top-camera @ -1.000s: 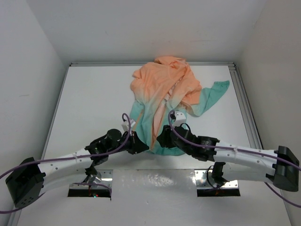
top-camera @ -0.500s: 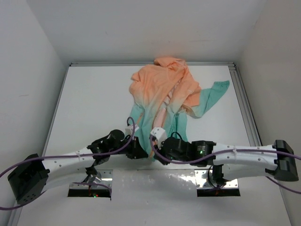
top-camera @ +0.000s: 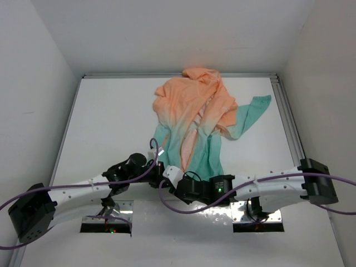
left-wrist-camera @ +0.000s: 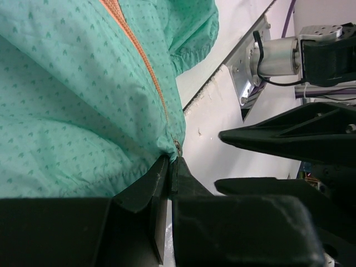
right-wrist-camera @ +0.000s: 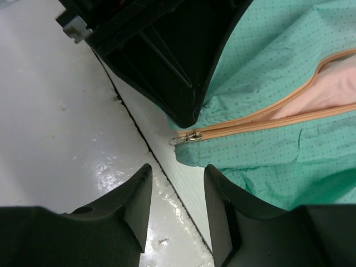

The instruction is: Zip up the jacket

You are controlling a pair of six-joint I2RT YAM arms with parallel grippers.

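Note:
The silver zipper pull is just past the open fingers of the robot's right gripper, so next the right gripper moves in and pinches it while the left gripper keeps hold of the hem corner.
The jacket lies bunched on the table, peach at the far end and teal toward me. My left gripper is shut on the teal hem corner at the bottom of the orange zipper. In its wrist view the jaws pinch the fabric just below the metal slider. My right gripper has come in close beside it and stands open with nothing between its fingers. The silver zipper pull lies just beyond its tips. Pale pink lining shows where the zipper parts.
The hem corner sits at the white table's near edge, where a glossy grey ledge begins. The left gripper's black fingers crowd the space above the zipper pull. Walls close in the table on three sides.
My right arm has swung left and toward the near edge, off the jacket's middle and down to the hem corner beside the left gripper. The left gripper has kept its hold.

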